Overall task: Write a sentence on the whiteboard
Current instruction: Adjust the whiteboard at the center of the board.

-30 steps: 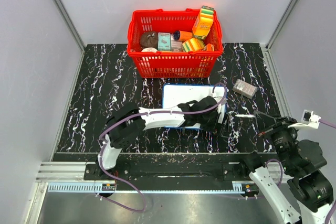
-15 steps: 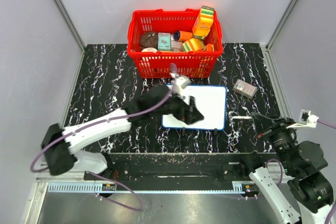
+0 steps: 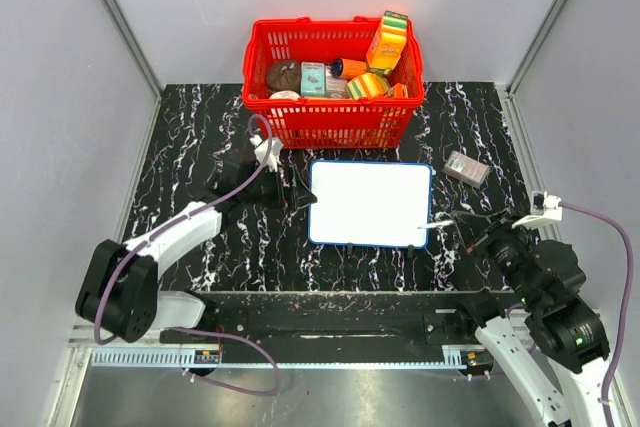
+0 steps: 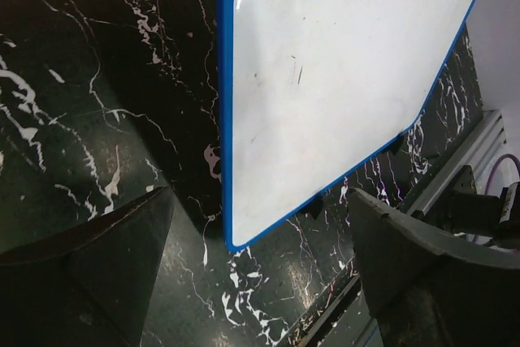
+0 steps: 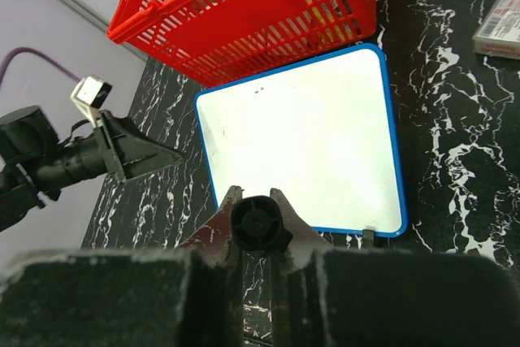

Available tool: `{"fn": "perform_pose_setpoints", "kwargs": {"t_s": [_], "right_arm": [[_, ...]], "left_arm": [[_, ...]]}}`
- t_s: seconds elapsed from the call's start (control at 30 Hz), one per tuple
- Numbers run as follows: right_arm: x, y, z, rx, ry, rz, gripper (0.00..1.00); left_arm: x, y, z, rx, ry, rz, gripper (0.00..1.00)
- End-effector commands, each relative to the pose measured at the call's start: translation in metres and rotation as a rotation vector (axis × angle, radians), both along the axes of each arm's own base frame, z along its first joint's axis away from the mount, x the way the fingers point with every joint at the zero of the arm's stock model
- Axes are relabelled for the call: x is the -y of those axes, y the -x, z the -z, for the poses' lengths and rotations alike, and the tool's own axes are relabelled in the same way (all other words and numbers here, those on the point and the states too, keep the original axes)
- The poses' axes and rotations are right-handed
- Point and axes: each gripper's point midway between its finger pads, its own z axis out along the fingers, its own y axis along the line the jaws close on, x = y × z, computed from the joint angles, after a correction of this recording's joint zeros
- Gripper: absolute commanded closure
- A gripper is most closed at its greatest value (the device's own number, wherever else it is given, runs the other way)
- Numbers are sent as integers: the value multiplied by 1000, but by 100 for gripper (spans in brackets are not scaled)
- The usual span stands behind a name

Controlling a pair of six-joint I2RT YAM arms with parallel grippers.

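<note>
Next, I close my left gripper, which is open beside the unheld whiteboard, on the whiteboard's blue side edge to steady it before my right gripper writes.
The whiteboard stands propped up at a slant on the black marble table in front of the red basket. Its surface is blank apart from a few faint specks, and no sentence shows on it. My left gripper hovers low just off the board's left edge, open and empty, and its dark fingers frame the board's near-left corner. My right gripper is shut on a marker whose tip points at the board's near-right corner. In the right wrist view the marker's black end sits clamped between the jaws, above the whiteboard.
A red basket full of groceries stands behind the board. A small grey box lies on the table to the board's right. Grey walls close in both sides, and a metal rail runs along the near edge.
My left arm has swept from over the board's right half across to its left edge, uncovering the whole board. My right gripper has moved the marker in toward the board's near-right corner.
</note>
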Motion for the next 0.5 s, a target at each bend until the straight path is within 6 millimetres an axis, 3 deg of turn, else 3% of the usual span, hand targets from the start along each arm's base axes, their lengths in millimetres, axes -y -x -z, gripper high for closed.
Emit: {"fn": "perform_pose_setpoints", "kwargs": {"t_s": [0.0,0.23,0.47], "right_arm": [[-14,-11,-13,40,-15,-50,100],[-31,-9,-28,139,-15,-158,100],[-43,-12,-27,151,-2,-218,100]], "left_arm": [[22,-16,-25,142,142,146,10],[34,-26,2,97,143,241,16],[46,-22,9,69,200,327,42]]}}
